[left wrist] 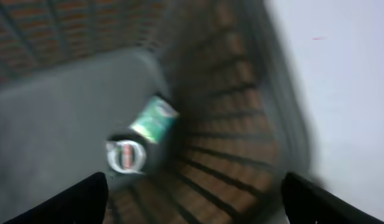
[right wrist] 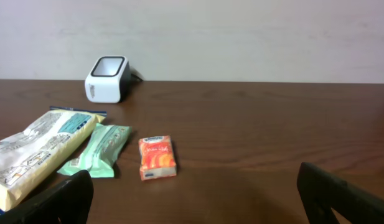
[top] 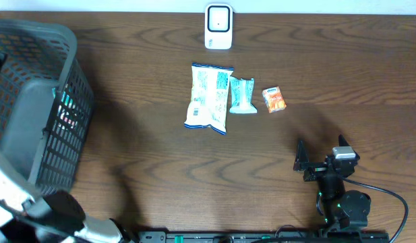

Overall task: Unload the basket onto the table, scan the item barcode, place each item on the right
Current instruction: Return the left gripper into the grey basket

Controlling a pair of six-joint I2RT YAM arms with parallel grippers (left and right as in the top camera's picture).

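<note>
I should keep lowering my left gripper's open fingers until they are on both sides of the packet, then close them. The green packet (left wrist: 155, 119) lies uncovered on the basket's bottom, below the fingers.
My left gripper (left wrist: 195, 182) hangs open above the grey mesh basket (top: 32, 101), and its view is blurred. Below it on the basket floor lie a green packet (left wrist: 153, 119) and a round white-rimmed item (left wrist: 125, 155), neither of them between the fingers. The white scanner (top: 218, 27) stands at the table's far edge. In front of it lie a white and blue snack bag (top: 209, 96), a mint green packet (top: 242, 95) and a small orange box (top: 274, 99). My right gripper (top: 320, 152) is open and empty, low over the table, nearer than the orange box (right wrist: 157, 157). I can make out no barcode.
The basket fills the table's left side, and its dark slatted wall (left wrist: 235, 143) stands close to my left fingers. The right arm's gripper and cable (top: 390, 202) sit at the near right. A pale wall rises behind the scanner (right wrist: 107, 78).
</note>
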